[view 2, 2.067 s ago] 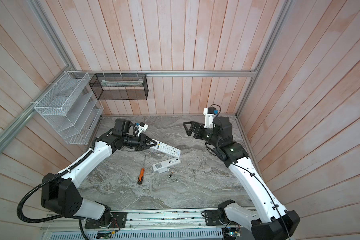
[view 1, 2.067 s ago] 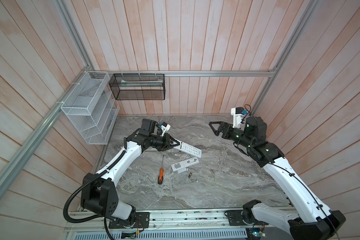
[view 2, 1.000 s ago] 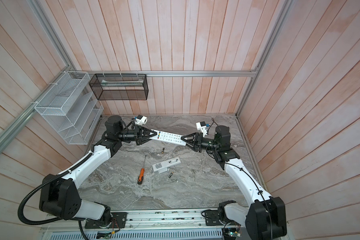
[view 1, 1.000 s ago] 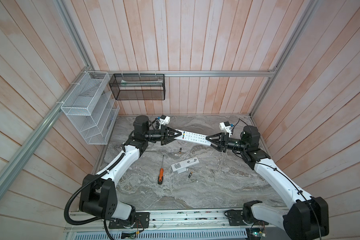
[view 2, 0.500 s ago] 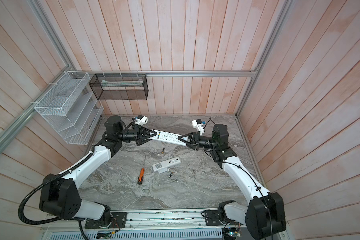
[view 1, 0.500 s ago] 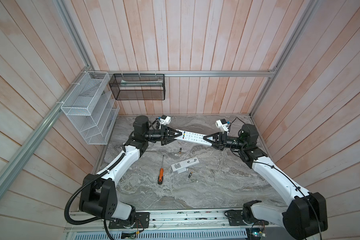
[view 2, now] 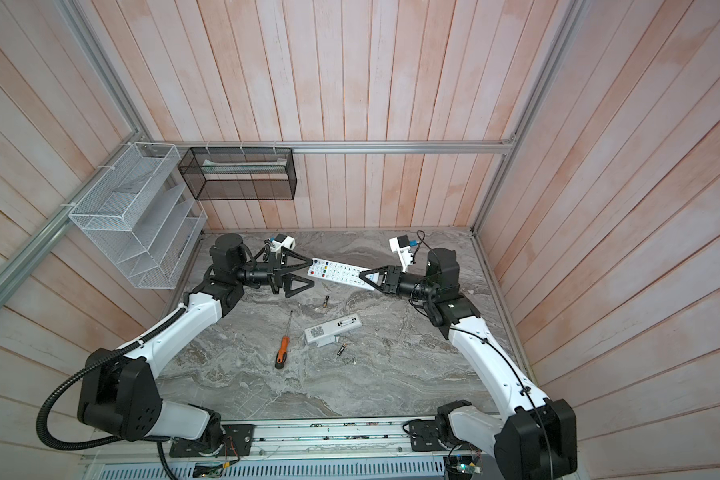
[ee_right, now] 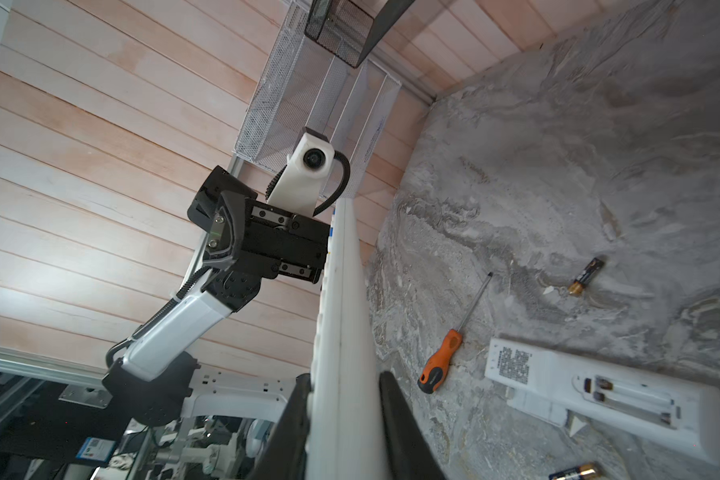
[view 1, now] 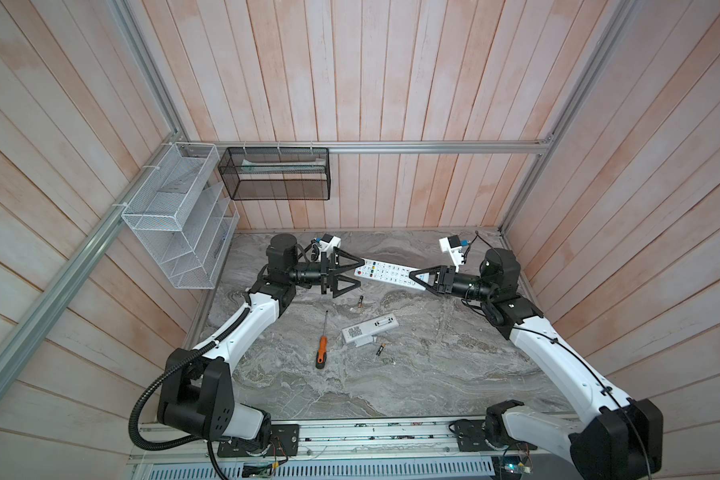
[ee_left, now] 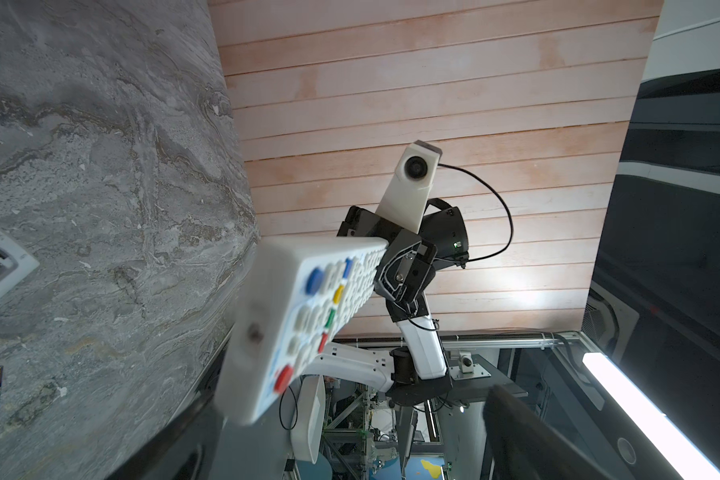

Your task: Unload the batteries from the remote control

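Note:
My right gripper should turn the remote control over before my left gripper takes the remote control's loose end (view 1: 363,269), because the raised remote control's buttons (view 1: 386,272) face up and its back is underneath.
A long white remote control (view 1: 385,273) (view 2: 337,272) hangs level above the back of the table, buttons up. My right gripper (view 1: 413,275) (ee_right: 344,399) is shut on one end of it, pinching its broad faces. My left gripper (view 1: 361,273) (ee_left: 350,395) stands open around the other end (ee_left: 267,332), jaws wide apart. A second white remote (view 1: 368,330) (ee_right: 607,399) lies face down on the table with its battery bay open. Two batteries lie loose on the table: one (view 1: 360,301) (ee_right: 586,276) under the raised remote, one (view 1: 380,349) beside the second remote.
An orange-handled screwdriver (view 1: 321,353) (ee_right: 441,365) lies left of the second remote. A white wire rack (view 1: 175,224) hangs on the left wall and a black mesh basket (view 1: 275,174) on the back wall. Wooden walls close in the marble table (view 1: 391,386).
My left gripper has opened and let go of the raised remote's end. My right gripper has closed on the other end and now carries the remote alone.

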`<state>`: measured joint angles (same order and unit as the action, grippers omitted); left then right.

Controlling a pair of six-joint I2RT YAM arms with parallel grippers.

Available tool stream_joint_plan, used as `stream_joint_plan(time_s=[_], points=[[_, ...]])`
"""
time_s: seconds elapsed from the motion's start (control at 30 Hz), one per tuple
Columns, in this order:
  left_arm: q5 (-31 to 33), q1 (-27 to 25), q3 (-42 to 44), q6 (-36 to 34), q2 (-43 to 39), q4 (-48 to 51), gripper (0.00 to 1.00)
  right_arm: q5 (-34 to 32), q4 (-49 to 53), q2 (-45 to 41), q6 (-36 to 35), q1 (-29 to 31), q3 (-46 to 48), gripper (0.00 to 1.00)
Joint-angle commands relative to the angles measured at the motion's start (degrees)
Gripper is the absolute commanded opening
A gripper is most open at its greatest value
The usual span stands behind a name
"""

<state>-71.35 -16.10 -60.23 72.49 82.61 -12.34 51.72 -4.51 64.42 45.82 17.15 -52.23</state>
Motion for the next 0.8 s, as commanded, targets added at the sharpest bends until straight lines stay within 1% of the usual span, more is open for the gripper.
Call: stream_joint_plan(time_s=[0.0, 0.07, 0.13, 0.17, 0.23, 0.27, 0.33, 0.4, 0.47, 0.5, 0.6, 0.7, 0.77], points=[[0.1, 0.6, 1.5, 1.0, -2.5, 0.6, 1.0, -12.5, 2.4, -5.9, -21.8, 1.9, -0.9, 0.0], [0.2, 0.7, 2.1, 1.8, -3.0, 1.2, 1.0, -17.0, 0.6, -8.3, -31.7, 4.4, 1.0, 0.0], [0.2, 0.8, 2.4, 3.0, -3.4, 1.7, 1.0, -22.8, 2.9, -9.4, -46.5, 9.8, 0.7, 0.0], [0.3, 0.8, 2.3, 3.5, -3.6, 1.9, 1.0, -25.9, 4.9, -9.1, -52.3, 12.3, 0.0, 0.0], [0.9, 0.8, 1.6, 4.4, -3.7, 5.3, 1.0, -36.9, 8.4, -8.3, -66.2, 19.2, -1.6, 0.0], [1.1, 0.9, 1.1, 4.5, -3.5, 7.4, 1.0, -41.2, 9.0, -7.9, -71.2, 21.6, -1.6, 0.0], [1.0, 1.0, 0.7, 5.6, -3.5, 8.6, 1.0, -52.0, 6.9, -7.5, -81.1, 26.5, -0.6, 0.0], [1.0, 1.1, 0.7, 6.6, -4.2, 8.1, 1.0, -58.4, 3.8, -7.5, -89.9, 29.5, 0.9, 0.0], [0.8, 1.1, 0.7, 7.0, -4.6, 8.5, 1.0, -63.6, -0.8, -7.8, -97.0, 31.8, 2.6, 0.0], [0.7, 1.2, 0.6, 6.8, -4.7, 9.3, 1.0, -65.1, -2.3, -8.0, -101.1, 32.8, 3.2, 0.0], [0.4, 1.1, 1.0, 6.6, -4.7, 10.9, 1.0, -69.2, -2.4, -7.0, -110.8, 35.4, 3.0, 0.0], [0.2, 1.1, 1.9, 7.6, -4.3, 10.4, 1.0, -70.7, -2.0, -6.6, -116.0, 37.2, 2.4, 0.0], [0.3, 1.1, 2.4, 9.2, -4.1, 8.8, 1.0, -71.4, -2.0, -6.4, -117.6, 38.6, 1.9, 0.0]])
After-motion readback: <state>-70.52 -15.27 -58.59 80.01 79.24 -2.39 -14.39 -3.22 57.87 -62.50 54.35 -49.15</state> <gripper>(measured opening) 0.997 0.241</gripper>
